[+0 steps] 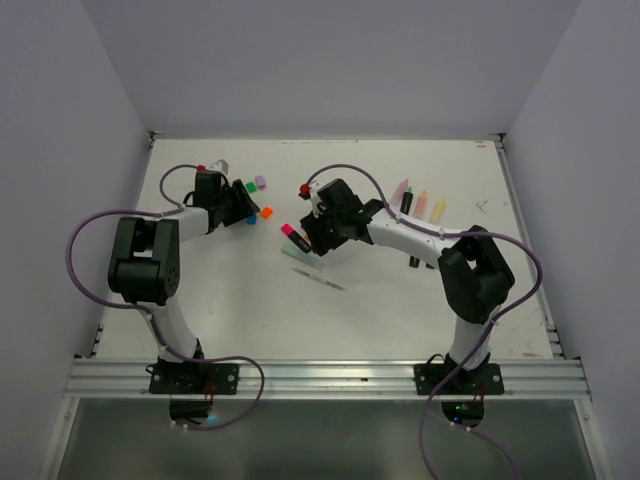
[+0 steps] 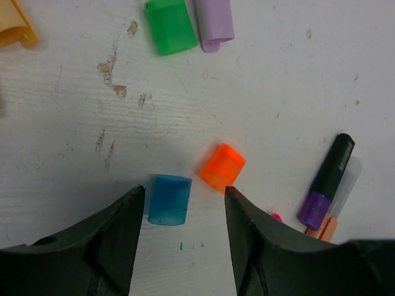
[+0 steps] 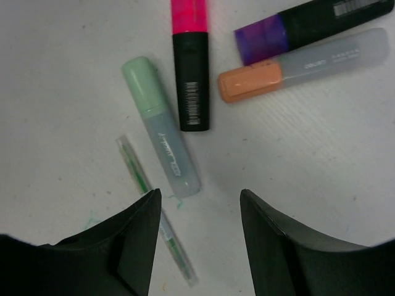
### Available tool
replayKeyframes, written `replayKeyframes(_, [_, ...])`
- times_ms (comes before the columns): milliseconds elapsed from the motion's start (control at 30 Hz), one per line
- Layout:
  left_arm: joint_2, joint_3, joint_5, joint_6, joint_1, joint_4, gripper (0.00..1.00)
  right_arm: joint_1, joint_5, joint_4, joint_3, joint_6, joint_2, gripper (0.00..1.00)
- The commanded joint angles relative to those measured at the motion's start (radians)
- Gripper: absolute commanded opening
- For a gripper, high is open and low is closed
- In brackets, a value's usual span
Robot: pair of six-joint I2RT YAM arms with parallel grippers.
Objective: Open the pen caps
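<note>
The pale green pen's cap [image 3: 144, 87] faces away and its body end [image 3: 181, 177] lines up with the open fingers, so I should go on lowering my right gripper and close there.
My left gripper [image 2: 184, 197] is open just above the table. A loose blue cap [image 2: 170, 199] lies flat between its fingers, nearer the left one and touching neither. An orange cap [image 2: 223, 166] lies just past the right fingertip. Farther off lie a green cap [image 2: 170, 26], a purple cap [image 2: 214, 23] and a yellow-orange cap [image 2: 15, 28]. My right gripper [image 3: 200, 197] is open above the table, with the ends of a thin stick and a pale green pen showing between its fingers. Ahead of it lie a pale green pen [image 3: 160, 126], a black pen with a pink end [image 3: 193, 80], a black pen with a purple end [image 3: 308, 28] and a pale orange pen [image 3: 302, 65].
A thin pale stick [image 3: 154, 209] with a green core lies by my right gripper's left finger. Several more pens [image 1: 421, 203] lie in a row at the back right. The loose caps [image 1: 256, 184] cluster at the back left. White walls enclose the table [image 1: 330, 320].
</note>
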Motion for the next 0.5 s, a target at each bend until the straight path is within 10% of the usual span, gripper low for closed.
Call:
replayKeyframes(0, [-0.101, -0.026, 0.043, -0.025, 0.009, 0.034, 0.58, 0.016, -0.131, 0.03, 0.017, -0.032, 0.022, 0.57])
replayKeyframes(467, [-0.505, -0.173, 0.17, -0.134, 0.006, 0.076, 0.59, 0.054, -0.102, 0.053, 0.056, -0.029, 0.16, 0.57])
